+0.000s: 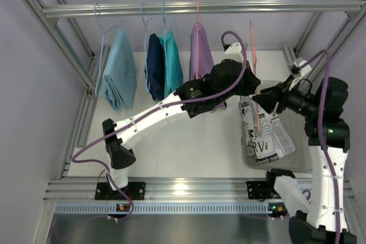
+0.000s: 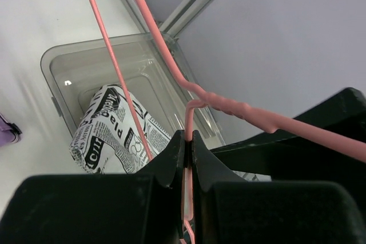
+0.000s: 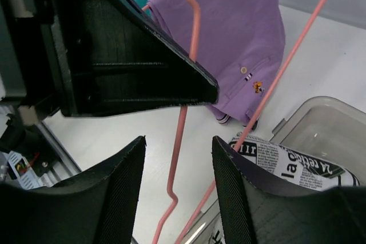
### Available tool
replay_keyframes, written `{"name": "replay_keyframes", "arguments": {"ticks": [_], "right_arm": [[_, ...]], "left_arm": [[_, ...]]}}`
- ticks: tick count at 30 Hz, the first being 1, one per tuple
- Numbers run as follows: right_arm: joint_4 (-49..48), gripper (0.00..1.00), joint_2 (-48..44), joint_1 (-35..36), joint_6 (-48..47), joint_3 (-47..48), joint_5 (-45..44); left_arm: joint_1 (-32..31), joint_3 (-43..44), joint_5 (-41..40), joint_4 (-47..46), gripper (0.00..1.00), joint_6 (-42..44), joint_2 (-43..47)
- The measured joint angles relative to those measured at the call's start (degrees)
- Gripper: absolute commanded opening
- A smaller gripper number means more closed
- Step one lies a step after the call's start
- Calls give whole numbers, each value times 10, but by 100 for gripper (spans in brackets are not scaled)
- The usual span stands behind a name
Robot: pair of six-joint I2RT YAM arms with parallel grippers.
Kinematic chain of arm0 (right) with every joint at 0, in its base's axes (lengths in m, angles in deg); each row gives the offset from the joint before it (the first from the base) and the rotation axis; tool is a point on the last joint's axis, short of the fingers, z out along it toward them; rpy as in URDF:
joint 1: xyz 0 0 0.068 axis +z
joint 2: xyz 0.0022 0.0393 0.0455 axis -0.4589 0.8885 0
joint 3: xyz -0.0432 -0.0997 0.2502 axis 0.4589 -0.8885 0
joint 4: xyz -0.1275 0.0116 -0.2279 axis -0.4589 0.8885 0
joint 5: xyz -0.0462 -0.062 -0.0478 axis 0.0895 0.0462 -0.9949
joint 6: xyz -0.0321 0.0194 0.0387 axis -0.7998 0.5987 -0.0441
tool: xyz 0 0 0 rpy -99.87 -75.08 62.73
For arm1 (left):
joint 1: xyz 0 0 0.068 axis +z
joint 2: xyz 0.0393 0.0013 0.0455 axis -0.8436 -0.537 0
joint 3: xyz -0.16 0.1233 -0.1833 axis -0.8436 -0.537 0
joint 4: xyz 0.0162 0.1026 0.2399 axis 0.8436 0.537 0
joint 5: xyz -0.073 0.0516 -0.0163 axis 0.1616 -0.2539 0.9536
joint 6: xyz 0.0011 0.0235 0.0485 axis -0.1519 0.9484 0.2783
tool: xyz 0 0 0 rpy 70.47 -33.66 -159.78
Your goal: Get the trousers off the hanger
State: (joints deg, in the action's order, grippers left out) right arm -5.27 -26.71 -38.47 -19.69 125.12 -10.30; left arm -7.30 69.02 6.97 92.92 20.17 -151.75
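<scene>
I should use my right gripper to move the empty pink hanger (image 2: 197, 94), which is in my left gripper, to the rail's end (image 1: 347, 4). My left gripper will then be free for the purple garment.
The pink wire hanger (image 1: 252, 50) hangs bare, off the rail, at the right. My left gripper (image 1: 251, 87) is shut on its thin wire, which is pinched between the jaws in the left wrist view (image 2: 189, 136); the hanger's twisted neck (image 2: 229, 106) sits just above them. The newspaper-print trousers (image 1: 264, 138) lie crumpled in the clear bin (image 1: 250, 161), also seen in the left wrist view (image 2: 108, 132) and the right wrist view (image 3: 286, 161). My right gripper (image 3: 178, 141) is open and empty, with a hanger wire (image 3: 182, 124) passing between its fingers, close beside the left gripper.
A metal rail (image 1: 200, 8) runs across the top. From it hang a light-blue garment (image 1: 118, 70), a navy one (image 1: 154, 67), a teal one (image 1: 171, 61) and a purple one (image 1: 200, 50). Frame posts stand at both sides.
</scene>
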Motion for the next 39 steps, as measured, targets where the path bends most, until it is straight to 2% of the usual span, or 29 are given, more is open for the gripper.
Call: {"name": "replay_keyframes", "arguments": {"ticks": [3, 7, 10, 12, 16, 20, 21, 23, 24, 25, 26, 33, 39], "right_arm": [[1, 49, 24, 57, -11, 2, -53], [-3, 46, 28, 86, -22, 2, -118], [-13, 30, 26, 117, -33, -2, -169], [-18, 25, 23, 140, -35, -10, -195], [-40, 0, 17, 179, -40, -28, -240], [-55, 0, 9, 189, -36, -41, -275], [-56, 0, 6, 190, -36, -43, -279], [-56, 0, 1, 190, -31, -45, -296], [-56, 0, -1, 190, -28, -45, -303], [-56, 0, -3, 190, -25, -45, -308], [-56, 0, -5, 189, -20, -45, -312], [-46, 0, -14, 166, 31, -43, -315], [17, 0, 8, 93, 45, 21, -295]], "left_arm": [[0, 4, -9, -2, 0, 2, -5], [0, 5, -12, -2, 0, 6, -7], [0, 6, -12, -2, 0, 6, -7], [1, 6, -16, -3, 0, 7, -8], [3, 6, -23, -2, 1, 4, -10], [5, 6, -24, -3, 18, 1, -12], [5, 6, -22, -2, 38, 0, -12], [9, 5, -18, -4, 51, 1, -12], [12, 5, -12, -8, 67, 1, -12], [15, 2, -6, -10, 89, 6, -11], [20, -2, 0, -12, 98, 11, -8], [69, -85, 42, -33, 99, 57, 50], [92, -113, 64, -34, 99, 163, 131]]}}
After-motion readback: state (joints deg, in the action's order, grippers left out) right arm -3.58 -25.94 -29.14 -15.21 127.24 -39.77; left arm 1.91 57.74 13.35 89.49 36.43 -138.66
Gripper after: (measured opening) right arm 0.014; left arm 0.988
